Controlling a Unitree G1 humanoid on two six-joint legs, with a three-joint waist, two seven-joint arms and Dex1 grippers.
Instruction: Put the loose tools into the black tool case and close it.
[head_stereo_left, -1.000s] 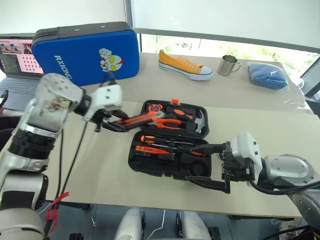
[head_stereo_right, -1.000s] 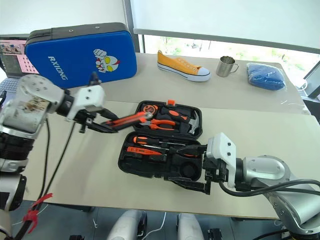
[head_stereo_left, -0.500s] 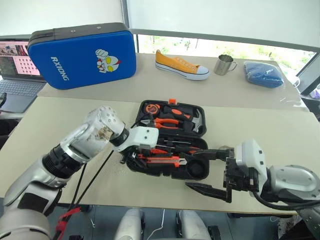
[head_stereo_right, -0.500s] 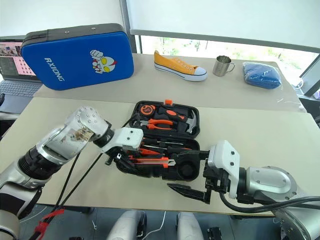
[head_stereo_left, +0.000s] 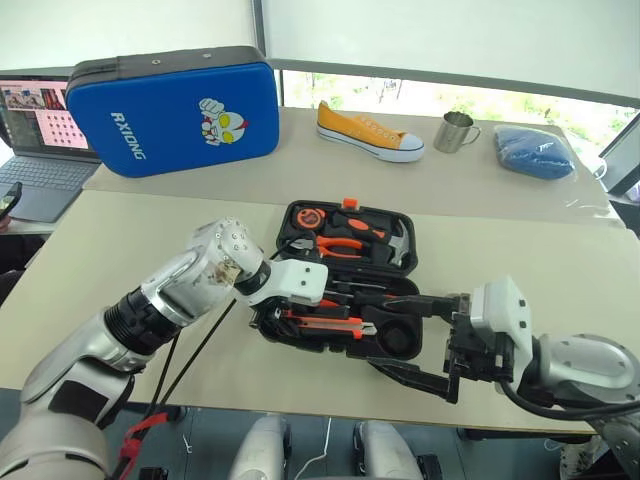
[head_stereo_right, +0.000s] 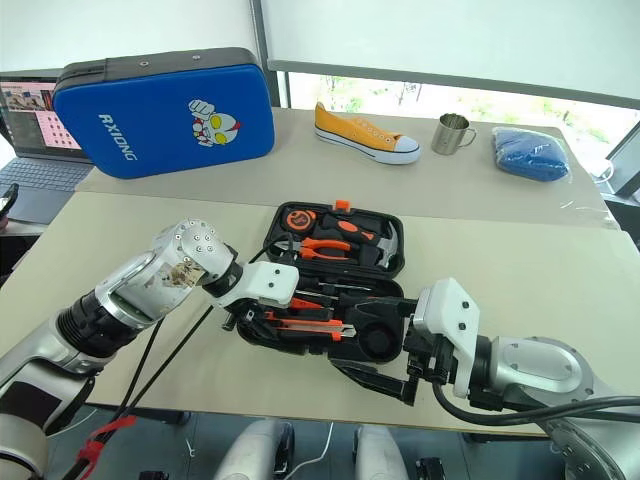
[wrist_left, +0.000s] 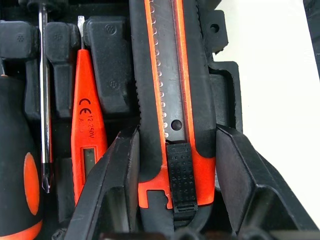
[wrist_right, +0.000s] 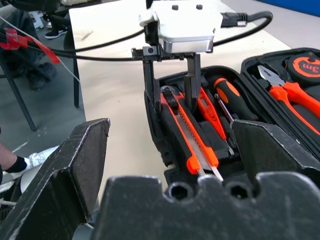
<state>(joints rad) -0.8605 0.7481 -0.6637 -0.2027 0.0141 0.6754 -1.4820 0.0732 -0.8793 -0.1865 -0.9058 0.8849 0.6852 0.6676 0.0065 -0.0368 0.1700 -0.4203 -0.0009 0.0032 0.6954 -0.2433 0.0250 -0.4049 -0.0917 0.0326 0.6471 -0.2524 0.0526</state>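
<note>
The utility knife's handle end (wrist_right: 171, 100) still sits a little too high in the tool case's front hollow, so my left gripper needs to let go of it, close its fingers and then press the knife (wrist_left: 181, 175) down into place.
The black tool case (head_stereo_left: 412, 250) lies open in the middle of the table. My left gripper (head_stereo_left: 285, 312) is down at the left end of its near half, shut on the orange-and-black utility knife (wrist_left: 172, 90). The knife (head_stereo_left: 330, 322) runs lengthwise along the front recess. Beside it in the case lie a slim orange tester screwdriver (wrist_left: 87, 130) and a black-and-orange handled screwdriver (wrist_right: 227, 95). My right gripper (head_stereo_left: 385, 333) stands open at the case's front right corner, with nothing between its fingers.
The lid half holds orange pliers (head_stereo_left: 345, 243), a tape measure (head_stereo_left: 303, 215) and a hammer (head_stereo_left: 398, 240). A blue zip case (head_stereo_left: 180, 115), a laptop (head_stereo_left: 40, 130), a yellow shoe (head_stereo_left: 368, 130), a metal mug (head_stereo_left: 455, 130) and a blue cloth (head_stereo_left: 535, 150) sit at the back.
My left gripper has brought the utility knife from the air left of the lid down into the case's near half. The right gripper has stayed in place, open.
</note>
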